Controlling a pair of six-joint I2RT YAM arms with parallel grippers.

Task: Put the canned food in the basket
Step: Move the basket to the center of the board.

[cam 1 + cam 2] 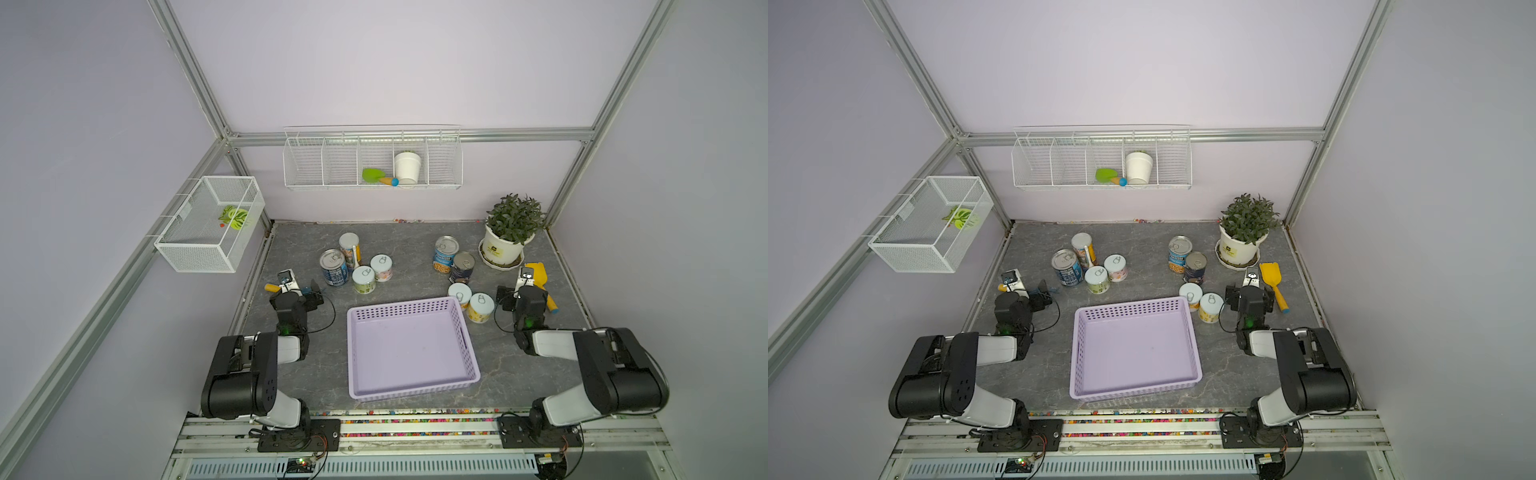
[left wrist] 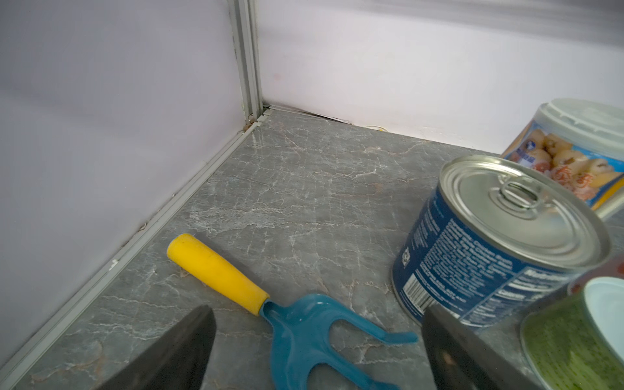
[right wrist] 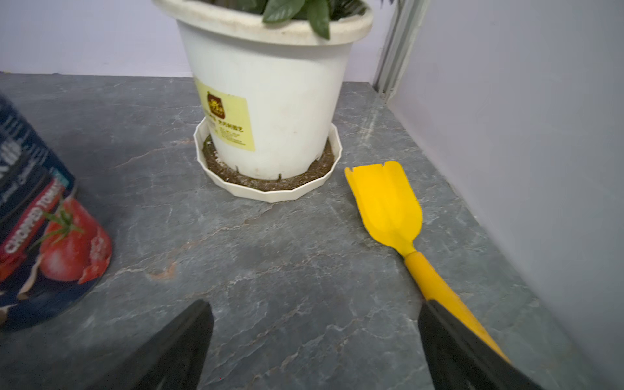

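Note:
The lilac basket sits crooked with its corner against the short cans. My right gripper should grab the basket's rim and turn the basket straight before loading.
The lilac basket lies empty at the table's middle front, seen in both top views. Behind it to the left stand a blue can, a taller colourful can and two short pale-lidded cans. Behind it to the right stand a blue can and a dark tomato can, with two short cans at the basket's far right corner. My left gripper hangs open over a toy fork, left of the blue can. My right gripper is open over bare table, right of the tomato can.
A blue fork with a yellow handle lies under the left gripper. A yellow shovel lies along the right wall beside the white plant pot. A wire rack hangs on the back wall, a wire-mesh box on the left.

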